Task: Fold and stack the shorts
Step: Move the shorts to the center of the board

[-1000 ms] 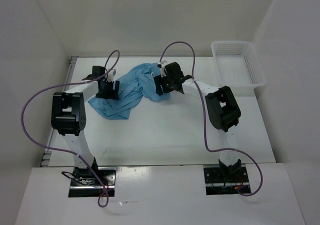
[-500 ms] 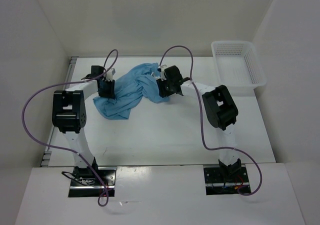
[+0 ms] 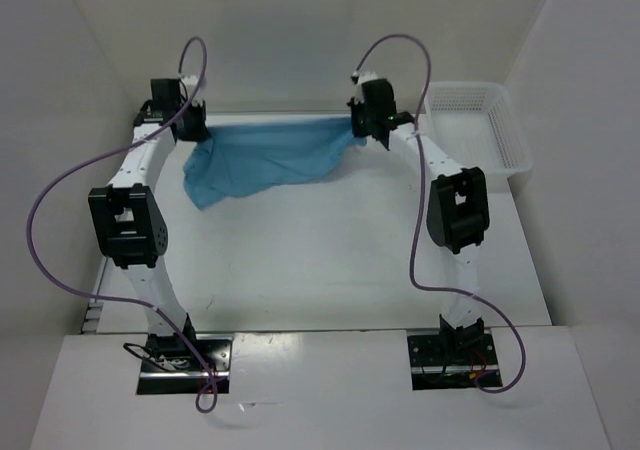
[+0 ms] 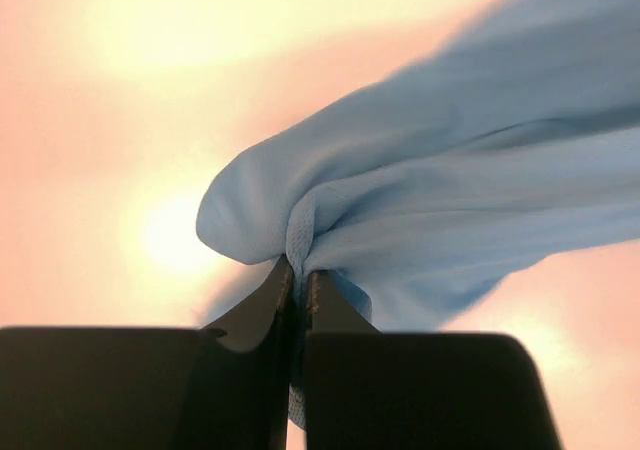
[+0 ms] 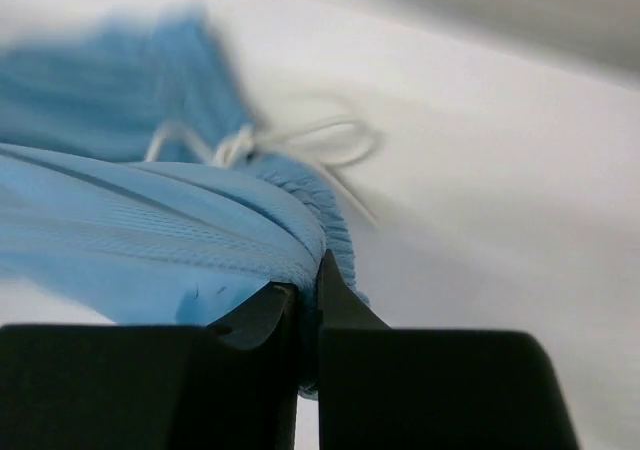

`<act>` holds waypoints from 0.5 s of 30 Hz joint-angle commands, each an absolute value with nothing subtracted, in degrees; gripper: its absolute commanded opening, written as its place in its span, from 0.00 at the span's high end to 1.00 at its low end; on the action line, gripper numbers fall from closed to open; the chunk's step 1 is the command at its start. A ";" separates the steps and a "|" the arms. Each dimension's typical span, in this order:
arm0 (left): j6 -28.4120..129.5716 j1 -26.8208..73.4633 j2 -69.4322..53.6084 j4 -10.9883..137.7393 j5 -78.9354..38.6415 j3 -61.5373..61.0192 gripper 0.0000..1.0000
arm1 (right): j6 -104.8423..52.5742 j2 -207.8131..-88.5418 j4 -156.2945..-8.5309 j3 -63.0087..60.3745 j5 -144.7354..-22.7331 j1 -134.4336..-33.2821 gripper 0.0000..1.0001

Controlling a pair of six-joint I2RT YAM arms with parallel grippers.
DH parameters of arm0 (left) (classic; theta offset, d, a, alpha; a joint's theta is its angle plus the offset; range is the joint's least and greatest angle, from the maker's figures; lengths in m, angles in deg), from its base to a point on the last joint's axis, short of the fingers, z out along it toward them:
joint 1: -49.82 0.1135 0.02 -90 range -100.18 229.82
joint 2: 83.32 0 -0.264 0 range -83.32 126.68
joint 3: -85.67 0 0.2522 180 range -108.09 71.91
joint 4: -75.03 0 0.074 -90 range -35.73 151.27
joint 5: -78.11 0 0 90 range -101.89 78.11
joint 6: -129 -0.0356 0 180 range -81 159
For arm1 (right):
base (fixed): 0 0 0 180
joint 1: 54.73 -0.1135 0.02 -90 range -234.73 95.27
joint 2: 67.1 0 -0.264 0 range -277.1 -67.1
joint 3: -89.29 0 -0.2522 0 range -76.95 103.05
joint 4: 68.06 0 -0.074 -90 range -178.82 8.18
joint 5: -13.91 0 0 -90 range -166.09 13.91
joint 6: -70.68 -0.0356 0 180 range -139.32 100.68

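I should swing the shorts toward the open front area [image 3: 295, 255] with my grippers and spread them out before folding, because they hang in a narrow bunched band [image 3: 275, 157] near the back wall.
The light blue shorts [image 3: 262, 158] hang stretched between my two grippers at the back of the table, their lower part sagging toward the left. My left gripper [image 3: 196, 135] is shut on a fold of the cloth at the left end; in the left wrist view the shorts [image 4: 420, 200] bunch out from between the left gripper [image 4: 297, 270] jaws. My right gripper [image 3: 360, 130] is shut on the gathered waistband [image 5: 320, 205] at the right end. The white drawstring [image 5: 290, 140] loops just beyond the right gripper [image 5: 308, 288].
A white mesh basket [image 3: 476, 130] stands at the back right of the table [image 3: 330, 260]. White walls close in at the back and on both sides. Purple cables arc above both arms.
Both grippers have shut on the shorts, lifted them off the table and moved back and apart. The crumpled heap is now stretched out wide between them.
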State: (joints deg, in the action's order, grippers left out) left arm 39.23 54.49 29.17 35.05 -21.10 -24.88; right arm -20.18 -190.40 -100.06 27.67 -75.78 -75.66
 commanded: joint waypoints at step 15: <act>39.00 50.53 4.86 29.63 -22.17 -8.55 0.83 | 1.06 -152.81 -87.90 3.34 -67.22 -84.50 1.00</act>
State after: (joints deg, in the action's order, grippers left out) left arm 39.21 51.76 8.01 35.25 -22.89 -20.49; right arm -6.28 -157.79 -92.89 13.98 -68.56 -78.15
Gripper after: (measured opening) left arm 0.157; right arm 0.056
